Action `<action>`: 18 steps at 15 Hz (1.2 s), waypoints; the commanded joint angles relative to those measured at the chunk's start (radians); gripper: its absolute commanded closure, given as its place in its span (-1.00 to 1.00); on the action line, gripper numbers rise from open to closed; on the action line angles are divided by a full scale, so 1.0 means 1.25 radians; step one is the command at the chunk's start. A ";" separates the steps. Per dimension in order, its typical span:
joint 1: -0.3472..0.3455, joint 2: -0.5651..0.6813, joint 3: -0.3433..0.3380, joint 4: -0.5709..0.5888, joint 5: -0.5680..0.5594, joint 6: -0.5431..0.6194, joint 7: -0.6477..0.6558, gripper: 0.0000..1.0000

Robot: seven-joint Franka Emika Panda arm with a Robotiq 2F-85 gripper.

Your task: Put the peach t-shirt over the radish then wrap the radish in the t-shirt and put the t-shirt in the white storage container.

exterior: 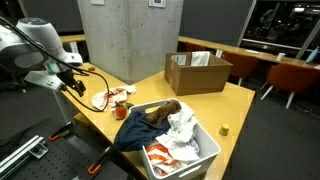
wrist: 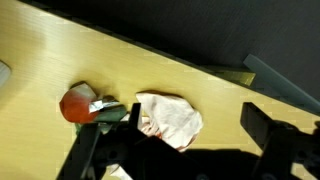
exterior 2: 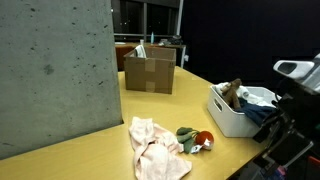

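Note:
The peach t-shirt's near end (exterior 2: 172,167) is loose and clear of the radish. My gripper should keep going down toward the cloth (wrist: 172,115) until its fingers close on it.
The peach t-shirt (exterior: 101,99) lies crumpled on the wooden table, and it shows in both exterior views (exterior 2: 153,147). The radish (exterior: 120,109), a red toy with green leaves, lies right beside it (exterior 2: 196,139), uncovered. In the wrist view the t-shirt (wrist: 170,117) lies below my jaws, with the radish (wrist: 80,105) to its left. My gripper (exterior: 72,84) hangs above the table edge near the t-shirt, open and empty (wrist: 175,140). The white storage container (exterior: 208,153) stands at the table's corner, full of clothes (exterior 2: 228,121).
An open cardboard box (exterior: 196,72) stands at the far side of the table (exterior 2: 149,70). A concrete pillar (exterior: 130,35) rises behind the table. A dark garment (exterior: 140,128) hangs over the container's rim. A small yellow-green object (exterior: 224,129) lies near the table edge.

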 commanded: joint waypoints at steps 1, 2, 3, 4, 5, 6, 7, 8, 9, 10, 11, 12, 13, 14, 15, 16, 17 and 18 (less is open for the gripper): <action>0.007 0.199 0.017 0.141 0.061 0.054 -0.070 -1.00; 0.002 0.239 0.017 0.173 0.046 0.064 -0.063 -1.00; -0.002 0.272 0.011 0.210 0.029 0.065 -0.058 -1.00; -0.006 0.304 0.006 0.248 0.019 0.060 -0.059 -1.00; -0.007 0.340 0.000 0.287 0.010 0.054 -0.056 -1.00; -0.097 0.374 0.070 0.320 -0.114 0.055 0.033 -1.00; -0.099 0.409 0.067 0.360 -0.151 0.049 0.049 -1.00; -0.111 0.451 0.074 0.404 -0.198 0.043 0.075 -1.00; -0.118 0.484 0.076 0.442 -0.237 0.036 0.098 -1.00; -0.122 0.514 0.073 0.478 -0.272 0.026 0.117 -1.00; -0.127 0.541 0.073 0.510 -0.298 0.018 0.128 -1.00; -0.128 0.567 0.073 0.541 -0.319 0.013 0.140 -1.00; -0.126 0.585 0.073 0.565 -0.335 0.006 0.151 -1.00; -0.124 0.602 0.076 0.587 -0.347 0.001 0.160 -1.00; -0.119 0.616 0.076 0.606 -0.357 -0.001 0.168 -1.00; -0.115 0.629 0.077 0.624 -0.366 -0.004 0.174 -1.00; -0.115 0.642 0.082 0.641 -0.373 -0.005 0.179 -1.00; -0.115 0.650 0.086 0.655 -0.377 -0.010 0.181 -1.00</action>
